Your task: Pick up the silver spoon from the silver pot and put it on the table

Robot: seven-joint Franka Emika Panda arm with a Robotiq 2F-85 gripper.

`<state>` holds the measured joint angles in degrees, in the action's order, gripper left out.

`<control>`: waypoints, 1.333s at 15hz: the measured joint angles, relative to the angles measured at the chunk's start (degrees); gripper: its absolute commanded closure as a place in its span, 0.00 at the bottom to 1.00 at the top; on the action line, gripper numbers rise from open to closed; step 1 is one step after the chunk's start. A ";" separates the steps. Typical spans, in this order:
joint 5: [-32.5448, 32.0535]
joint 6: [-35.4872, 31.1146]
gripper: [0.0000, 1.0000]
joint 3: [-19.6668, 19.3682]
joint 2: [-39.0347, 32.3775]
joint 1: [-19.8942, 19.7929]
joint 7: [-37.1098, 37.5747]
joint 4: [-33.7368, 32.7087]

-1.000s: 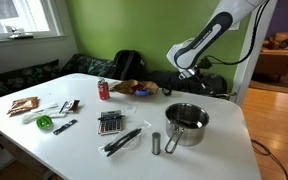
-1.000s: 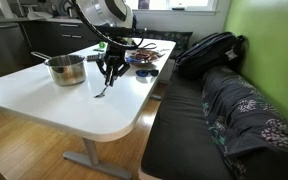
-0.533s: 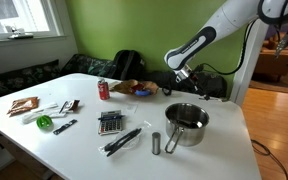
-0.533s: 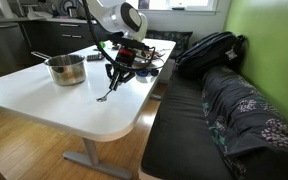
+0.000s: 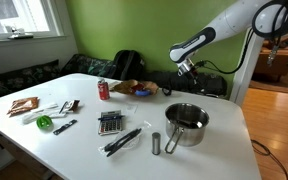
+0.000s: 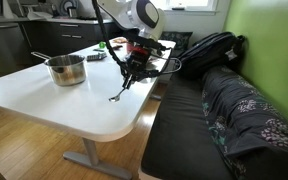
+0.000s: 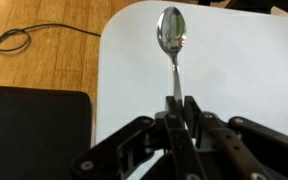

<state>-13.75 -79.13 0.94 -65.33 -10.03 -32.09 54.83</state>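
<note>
My gripper has the silver spoon's bowl [image 6: 115, 98] hanging low over open white table, clear of the silver pot, so it should keep going down until the spoon touches the surface [image 6: 127, 103] and then let go.
My gripper [image 7: 180, 100] is shut on the handle of the silver spoon [image 7: 171, 28]. The spoon's bowl points away from the jaws, over the white table [image 7: 244, 70] near its rounded corner. In an exterior view the gripper [image 6: 134, 68] holds the spoon [image 6: 119, 92] hanging just above the table [image 6: 84, 105], well to the right of the silver pot [image 6: 66, 69]. In an exterior view the gripper [image 5: 187, 70] is behind the pot [image 5: 187, 122], whose long handle points to the front.
On the table are a red can [image 5: 103, 89], a calculator [image 5: 109, 122], black tongs [image 5: 122, 140], a small grey cylinder [image 5: 156, 144] and a green object [image 5: 44, 123]. A dark bench [image 6: 224, 120] with a black backpack [image 6: 209, 50] runs beside the table edge.
The arm has carried the spoon away from the pot toward the table's rounded corner by the bench. The gripper has stayed shut on the spoon.
</note>
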 measured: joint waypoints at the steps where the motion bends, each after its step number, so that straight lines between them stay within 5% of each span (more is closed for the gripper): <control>1: 0.22 0.00 0.97 0.00 -0.74 -0.18 -0.01 -1.07; 7: 1.15 0.00 0.97 -0.05 -4.90 -0.20 -0.01 -6.41; 8: 1.15 0.00 0.63 -0.14 -5.55 -0.19 -0.01 -7.23; 10: 1.15 0.00 0.56 -0.49 -6.60 -0.13 0.03 -8.72; 17: 0.81 -0.27 0.04 -0.55 -6.27 0.61 -0.67 -10.81; 18: 0.32 -1.12 0.00 -0.42 -4.82 1.26 -2.30 -10.04; 19: -0.35 -2.64 0.13 -0.26 -2.83 2.03 -4.00 -8.48; 20: -1.02 -4.11 0.06 0.09 -0.59 2.85 -5.65 -6.45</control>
